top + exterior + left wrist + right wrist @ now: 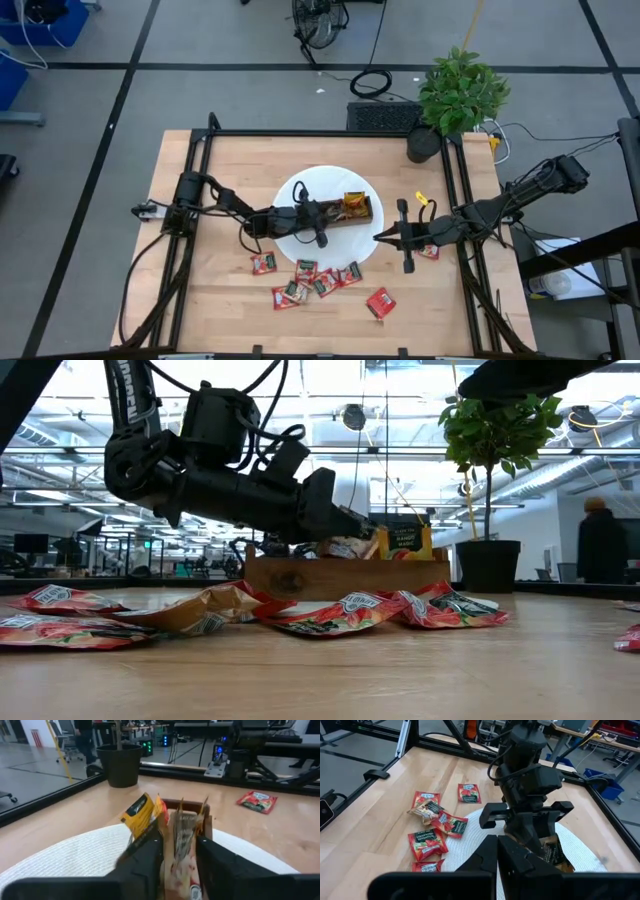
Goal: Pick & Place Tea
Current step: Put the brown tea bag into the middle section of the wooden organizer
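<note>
A tan sachet slants (142, 840) across my left gripper's finger as the gripper reaches level into the tray. Next, I open the gripper, back away and come at the sachets from above.
A brown wooden tray (366, 217) sits on a white round mat (300, 185) at the table's middle. A yellow tea sachet (140, 810) and a tan one (184, 827) stand upright in it. My left gripper (179, 842) reaches level into the tray's left end (322, 214). It is open, with one finger on either side of the tan sachet. Several red tea sachets (305, 270) lie flat on the table near the mat's front edge, and one more (380, 302) lies nearer the front. My right gripper (380, 238) hovers shut at the mat's right edge.
A potted plant (455, 95) stands at the far right corner. A red sachet (428, 251) lies under my right arm. A small yellow tag hangs on my right arm. Black frame rails run along both table sides. A person (603, 550) stands in the room beyond.
</note>
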